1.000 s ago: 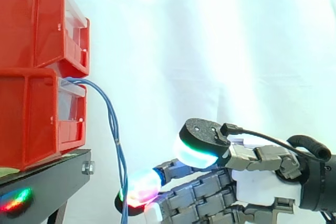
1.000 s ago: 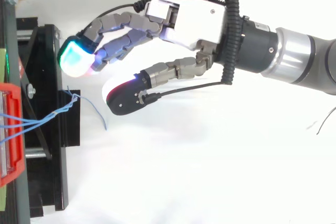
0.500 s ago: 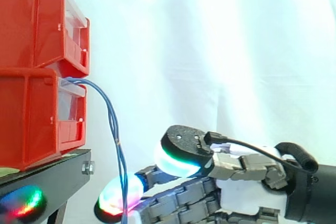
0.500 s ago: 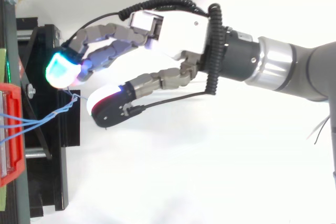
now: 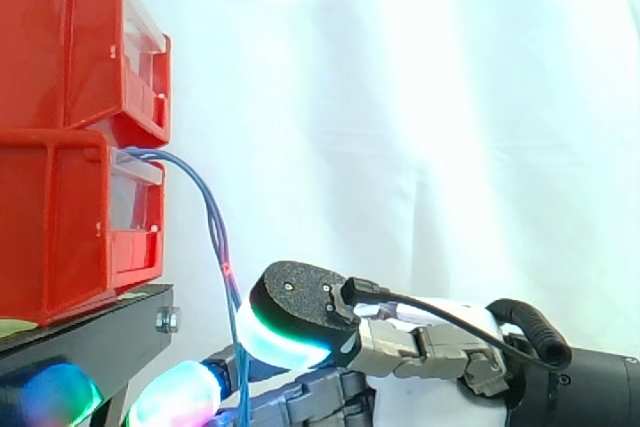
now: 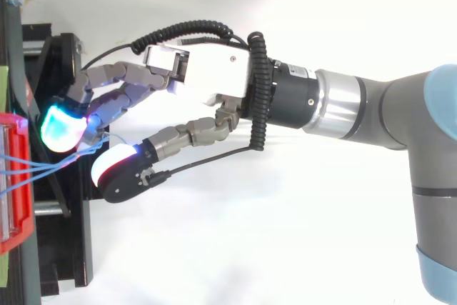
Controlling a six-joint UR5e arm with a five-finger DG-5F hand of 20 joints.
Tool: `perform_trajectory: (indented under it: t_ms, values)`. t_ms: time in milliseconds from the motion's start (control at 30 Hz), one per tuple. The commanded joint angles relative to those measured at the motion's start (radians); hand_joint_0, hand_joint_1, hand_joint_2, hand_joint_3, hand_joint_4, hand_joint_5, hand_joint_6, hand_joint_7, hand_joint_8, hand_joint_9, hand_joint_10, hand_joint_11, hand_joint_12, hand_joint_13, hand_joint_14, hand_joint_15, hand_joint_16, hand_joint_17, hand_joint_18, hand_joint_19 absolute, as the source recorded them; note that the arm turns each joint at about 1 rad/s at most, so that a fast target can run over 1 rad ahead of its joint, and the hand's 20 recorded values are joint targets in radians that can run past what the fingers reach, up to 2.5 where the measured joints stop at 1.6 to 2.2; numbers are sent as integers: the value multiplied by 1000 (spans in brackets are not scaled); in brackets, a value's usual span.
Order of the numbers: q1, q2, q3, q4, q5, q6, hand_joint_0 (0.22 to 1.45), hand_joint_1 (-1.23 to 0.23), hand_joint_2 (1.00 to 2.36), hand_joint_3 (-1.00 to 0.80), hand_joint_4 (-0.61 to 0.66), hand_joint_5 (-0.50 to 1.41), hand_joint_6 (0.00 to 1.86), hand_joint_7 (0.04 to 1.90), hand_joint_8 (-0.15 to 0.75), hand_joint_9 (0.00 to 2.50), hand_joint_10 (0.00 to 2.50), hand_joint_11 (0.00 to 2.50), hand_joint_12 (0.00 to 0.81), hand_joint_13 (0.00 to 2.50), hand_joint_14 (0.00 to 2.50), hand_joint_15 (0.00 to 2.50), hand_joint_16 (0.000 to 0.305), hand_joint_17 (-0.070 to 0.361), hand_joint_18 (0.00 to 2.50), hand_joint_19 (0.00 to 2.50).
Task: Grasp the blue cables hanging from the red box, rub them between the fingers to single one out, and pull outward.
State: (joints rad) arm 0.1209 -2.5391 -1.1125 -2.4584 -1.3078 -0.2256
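I expect the blue cables (image 5: 219, 235) to straighten towards level when I lift and pull outward, because they hang in a loose curve from the lower red box.
Several thin blue cables (image 5: 213, 222) hang from the front of the lower red box (image 5: 60, 217) and drop past the black stand (image 5: 90, 342). From above, the cables (image 6: 43, 169) run out of the red box (image 6: 16, 198) towards the hand. My hand (image 6: 207, 80) reaches in from the right, low beside the stand, and it is open. Its glowing fingertips (image 6: 61, 125) sit on one side of the hanging strands and the thumb (image 6: 118, 173) on the other, with a gap left between them. In the side view the thumb pad (image 5: 290, 317) is just right of the cables.
A second red box (image 5: 60, 37) is stacked on the lower one. The black stand (image 6: 64, 233) lies directly behind the fingertips. A white curtain backs the scene, and open white floor spreads to the right below the arm.
The hand has moved left towards the stand and slightly down, so that the hanging cables now lie between fingers and thumb. The cables hang as before.
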Motion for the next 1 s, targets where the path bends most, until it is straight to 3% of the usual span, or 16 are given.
perform_trajectory:
  t_ms: [0, 467, 600, 733, 967]
  values:
    - [0, 0, 0, 3, -1, 0, 537, -690, 1000, -500, 301, -136, 503, 881, 306, 845, 16, 495, 383, 636, 15, 418, 50, 112, 552, 596]
    - [-9, 3, 0, -2, -19, 3, 549, -668, 1000, -500, 310, -130, 503, 898, 310, 894, 17, 526, 386, 684, 16, 437, 49, 111, 593, 614]
    - [-10, 22, 0, -2, -19, 3, 556, -664, 1000, -500, 313, -126, 503, 914, 310, 911, 17, 537, 386, 696, 16, 444, 49, 111, 604, 621]
    - [-10, 42, 0, -22, -19, 3, 561, -665, 1000, -500, 314, -121, 503, 946, 310, 921, 20, 548, 385, 701, 16, 449, 49, 110, 607, 621]
    - [-10, 43, 0, -50, -19, 3, 574, -664, 1000, -500, 309, -107, 504, 1028, 306, 937, 21, 573, 381, 711, 17, 456, 49, 109, 609, 631]
